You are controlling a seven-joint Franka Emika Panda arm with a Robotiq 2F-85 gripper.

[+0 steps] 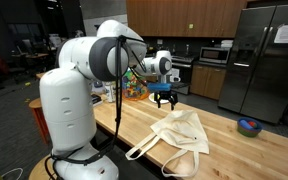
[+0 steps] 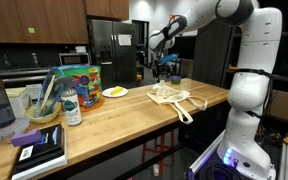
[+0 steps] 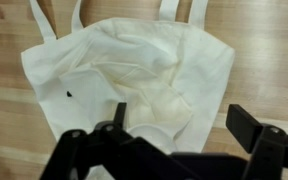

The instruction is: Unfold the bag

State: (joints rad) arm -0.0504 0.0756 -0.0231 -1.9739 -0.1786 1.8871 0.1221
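Observation:
The bag's far end (image 3: 149, 132) curls up in a fold under my open gripper, so I should move my gripper down and pinch the fold's raised rim (image 3: 187, 108).
The cream cloth bag (image 1: 181, 133) lies flat and creased on the wooden table, its loop straps (image 1: 144, 148) trailing toward the table's near edge. It also shows in an exterior view as a pale heap (image 2: 169, 96). In the wrist view the bag (image 3: 134, 75) fills the middle, straps at the top, with a fold across its centre. My gripper (image 1: 165, 100) hangs above the bag's far end, clear of the cloth. Its jaws stand open in the wrist view (image 3: 179, 118) with nothing between them.
A small bowl (image 1: 248, 126) sits on the table past the bag. At the other end stand a colourful packet (image 2: 81, 80), a bottle (image 2: 72, 106), a plate with yellow food (image 2: 115, 92), a bowl with utensils (image 2: 42, 104) and books (image 2: 39, 146).

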